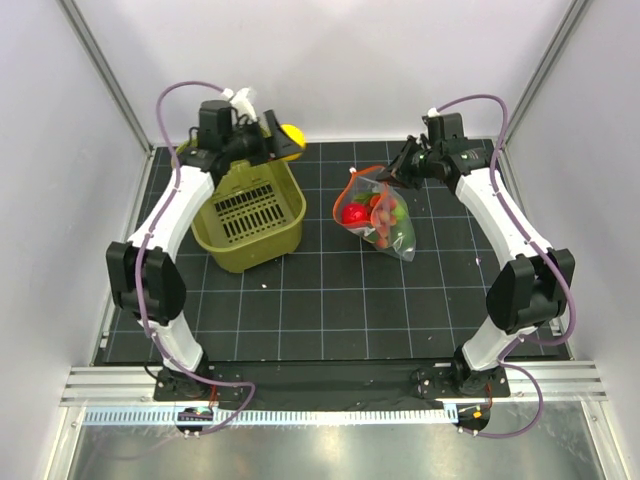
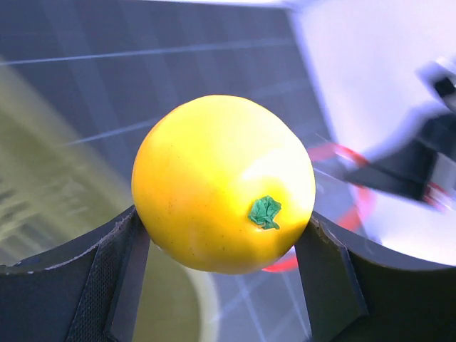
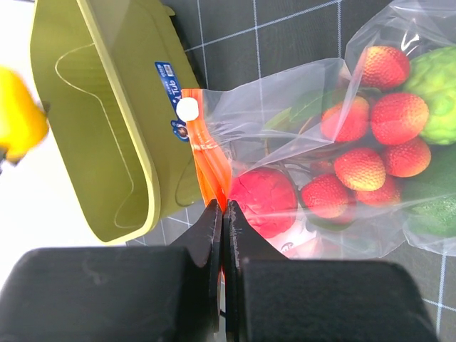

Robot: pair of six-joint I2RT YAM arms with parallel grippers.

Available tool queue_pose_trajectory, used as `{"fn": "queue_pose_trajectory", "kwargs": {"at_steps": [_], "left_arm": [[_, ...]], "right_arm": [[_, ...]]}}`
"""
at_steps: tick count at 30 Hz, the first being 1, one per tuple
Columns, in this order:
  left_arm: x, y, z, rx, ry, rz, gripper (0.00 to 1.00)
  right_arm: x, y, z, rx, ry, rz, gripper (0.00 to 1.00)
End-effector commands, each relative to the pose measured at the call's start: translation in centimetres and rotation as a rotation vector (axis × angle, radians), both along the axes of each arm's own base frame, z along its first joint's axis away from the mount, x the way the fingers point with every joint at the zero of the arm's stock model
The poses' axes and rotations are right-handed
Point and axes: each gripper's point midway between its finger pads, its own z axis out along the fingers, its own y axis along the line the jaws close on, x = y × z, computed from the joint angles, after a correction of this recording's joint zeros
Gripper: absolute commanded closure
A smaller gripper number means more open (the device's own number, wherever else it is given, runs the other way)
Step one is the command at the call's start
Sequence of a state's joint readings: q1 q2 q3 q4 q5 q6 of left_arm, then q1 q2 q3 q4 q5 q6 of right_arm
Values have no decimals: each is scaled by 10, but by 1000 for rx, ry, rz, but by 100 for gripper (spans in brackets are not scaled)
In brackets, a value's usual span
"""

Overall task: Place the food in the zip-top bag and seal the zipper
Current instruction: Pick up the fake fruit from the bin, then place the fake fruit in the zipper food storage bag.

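My left gripper is holding the yellow ball, and the bag's opening [image 1: 361,190] is open toward the ball, so the gripper should next go through the opening and let go of the ball beside the red piece [image 1: 354,213].
My left gripper [image 1: 282,143] is shut on the yellow ball [image 2: 223,184], held in the air past the far rim of the olive basket [image 1: 250,213]; the ball also shows in the top view [image 1: 291,135]. The clear zip-top bag [image 1: 378,218] lies on the mat with red, red-orange and green pieces inside [image 3: 377,153]. My right gripper [image 3: 222,211] is shut on the bag's red-orange zipper strip [image 3: 210,165] and holds the mouth [image 1: 362,177] lifted toward the basket.
The olive-green slotted basket [image 3: 100,121] stands left of the bag, tilted. White walls and metal posts close in the black gridded mat [image 1: 330,300] on three sides.
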State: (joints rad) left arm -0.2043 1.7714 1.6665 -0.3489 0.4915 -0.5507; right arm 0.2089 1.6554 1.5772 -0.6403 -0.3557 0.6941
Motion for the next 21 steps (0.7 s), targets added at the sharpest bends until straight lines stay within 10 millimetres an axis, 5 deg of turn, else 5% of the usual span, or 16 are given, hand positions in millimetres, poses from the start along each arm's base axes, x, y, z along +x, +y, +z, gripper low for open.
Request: {"fn": "queue_pose_trajectory", "kwargs": {"at_steps": [1,5,8,13,21], "left_arm": [[-40,-64,55,-110,-135,-243,46],[-75,-119,53,-134,-126,-422,47],[-89,-142,38,-135,-86,-487,48],[-101,-163,5,-104,-29,-540,50],[-89,-175,-41,21,48,-494,52]], "right_arm": [[10,6,30,55,-68,6,99],[11,9,37,76,-82,7,99],[11,11,40,93,-80,5,99],[10,12,45,109,-83,-1,99],[9,14,50,134,-99,0,99]]}}
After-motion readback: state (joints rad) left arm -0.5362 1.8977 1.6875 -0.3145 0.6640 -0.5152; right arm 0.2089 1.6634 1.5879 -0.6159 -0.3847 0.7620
